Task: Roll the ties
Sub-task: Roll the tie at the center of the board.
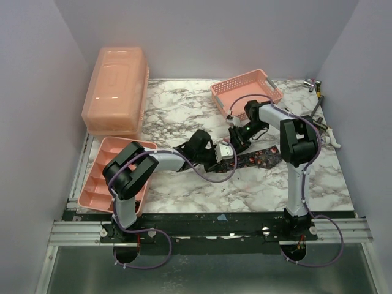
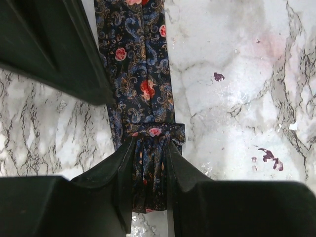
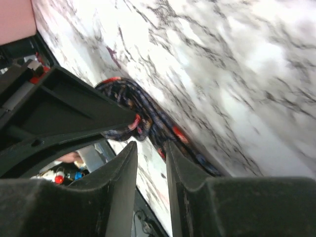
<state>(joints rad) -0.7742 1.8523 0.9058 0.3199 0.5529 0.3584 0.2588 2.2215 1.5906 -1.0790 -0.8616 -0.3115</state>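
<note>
I should press the fold's edge down with my right gripper before my left gripper opens to regrip, because the tie's folded end is bunched up in my left gripper.
One dark floral tie lies flat on the marble table, running right from my left gripper. My left gripper is shut on the tie's bunched near end, which shows between its fingertips in the left wrist view. The flat strip runs away from them. My right gripper hangs just above that spot, pointing down. In the right wrist view its jaws stand slightly apart with bare table between them. The tie curls beside its right finger. No other tie is in view.
A pink mesh basket sits at the back centre. An orange lidded box stands at the back left. A pink compartment tray lies at the left front. Small tools lie along the right edge.
</note>
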